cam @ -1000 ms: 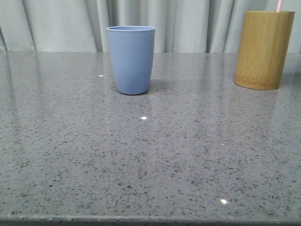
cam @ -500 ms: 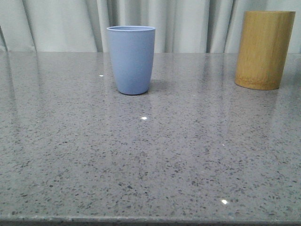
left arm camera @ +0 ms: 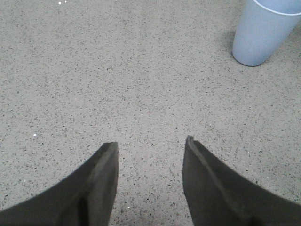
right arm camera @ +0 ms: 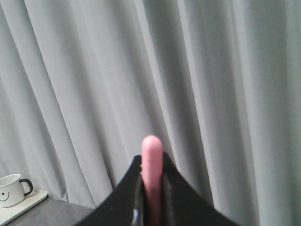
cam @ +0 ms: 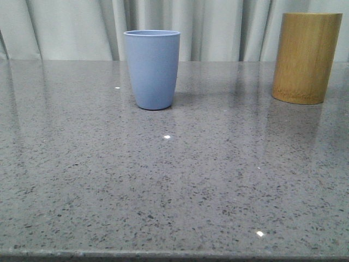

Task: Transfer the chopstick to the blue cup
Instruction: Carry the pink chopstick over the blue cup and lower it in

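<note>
My right gripper continues to the blue cup's opening [cam: 152, 33], which is clear, and lets go inside, as the chopstick's rounded end [right arm camera: 152, 142] is free past my fingers.
The blue cup [cam: 152, 68] stands upright on the grey table at the back centre-left; it also shows in the left wrist view [left arm camera: 264, 30]. My right gripper [right arm camera: 152, 162] is shut on a pale pink chopstick [right arm camera: 152, 155], whose rounded end sticks out past the fingertips, with the curtain behind it. Neither the right gripper nor the chopstick shows in the front view. My left gripper [left arm camera: 151, 146] is open and empty, low over bare table, some way short of the blue cup.
A tall tan bamboo cylinder [cam: 306, 57] stands at the back right of the speckled grey table [cam: 174, 180]. A pale curtain [cam: 76, 27] hangs behind. In the right wrist view a white mug with a smiley face [right arm camera: 10, 190] sits on a white tray.
One second ago a pink chopstick end showed above the bamboo cylinder in the front view; it is gone from that view now. The cups have not moved.
</note>
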Controlling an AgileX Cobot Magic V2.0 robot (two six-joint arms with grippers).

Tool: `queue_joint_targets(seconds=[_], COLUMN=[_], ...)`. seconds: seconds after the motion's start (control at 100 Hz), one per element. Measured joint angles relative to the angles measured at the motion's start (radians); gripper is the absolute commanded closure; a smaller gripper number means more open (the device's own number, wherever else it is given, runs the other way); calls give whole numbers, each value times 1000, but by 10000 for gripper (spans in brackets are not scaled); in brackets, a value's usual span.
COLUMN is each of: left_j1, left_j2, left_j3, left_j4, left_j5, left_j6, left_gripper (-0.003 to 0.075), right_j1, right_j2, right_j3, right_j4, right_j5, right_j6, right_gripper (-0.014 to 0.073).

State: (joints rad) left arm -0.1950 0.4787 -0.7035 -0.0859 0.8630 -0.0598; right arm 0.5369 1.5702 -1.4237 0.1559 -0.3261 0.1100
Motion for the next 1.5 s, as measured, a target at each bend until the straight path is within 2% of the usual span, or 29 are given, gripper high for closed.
queue_joint_targets(seconds=[0.46, 1.12, 1.25, 1.42, 1.5], left_j1=[0, 0, 0, 0, 0], left_j2=[0, 0, 0, 0, 0], left_j3=[0, 0, 0, 0, 0], left_j4=[0, 0, 0, 0, 0], left_j5=[0, 0, 0, 0, 0], left_j6=[0, 0, 0, 0, 0], left_gripper=[408, 408, 408, 408, 409], right_j1=[44, 46, 46, 46, 46], right_j2=[131, 164, 164, 164, 164], right_j3=[0, 0, 0, 0, 0], right_j4=[0, 0, 0, 0, 0], right_j5=[-22, 119, 127, 131, 131], right_j6=[2, 6, 6, 6, 6], right_gripper=[662, 655, 565, 342, 270])
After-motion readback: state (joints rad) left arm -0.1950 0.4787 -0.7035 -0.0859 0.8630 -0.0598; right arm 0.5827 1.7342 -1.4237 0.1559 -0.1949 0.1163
